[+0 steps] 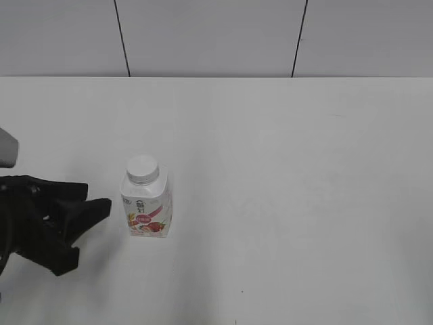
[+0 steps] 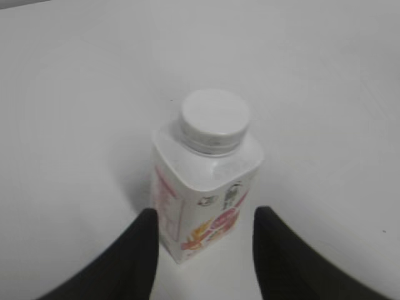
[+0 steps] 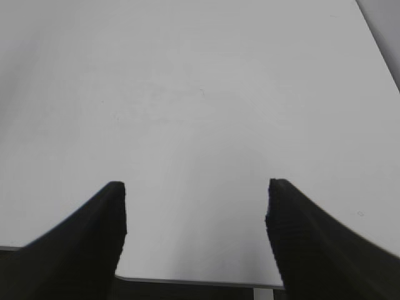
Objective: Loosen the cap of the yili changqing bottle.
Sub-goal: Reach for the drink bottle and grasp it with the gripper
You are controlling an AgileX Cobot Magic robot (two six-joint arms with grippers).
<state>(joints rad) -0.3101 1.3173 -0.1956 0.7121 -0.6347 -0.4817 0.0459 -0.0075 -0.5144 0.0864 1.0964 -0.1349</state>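
Observation:
The yili changqing bottle's front corner [image 2: 182, 226] is pointing at my left gripper's fingers, so I need to turn my left gripper square to the side [image 2: 167, 201] next to the strawberry label before it grips.
The yili changqing bottle [image 1: 147, 210] stands upright on the white table, left of the middle, with its pink-red strawberry label facing front. Its white ribbed cap [image 1: 143, 169] sits on the neck. In the left wrist view the bottle [image 2: 206, 187] and the cap [image 2: 214, 119] are just ahead of my fingers. My left gripper [image 1: 88, 227] is open and empty, a short way left of the bottle; its fingertips [image 2: 203, 222] point toward the bottle without touching. My right gripper [image 3: 197, 194] is open and empty over bare table; it is out of the exterior view.
The white table [image 1: 304, 169] runs back to a grey panelled wall [image 1: 216, 37]. The right wrist view shows the table's near edge [image 3: 187, 279] below the fingers and a stretch of another edge at the top right.

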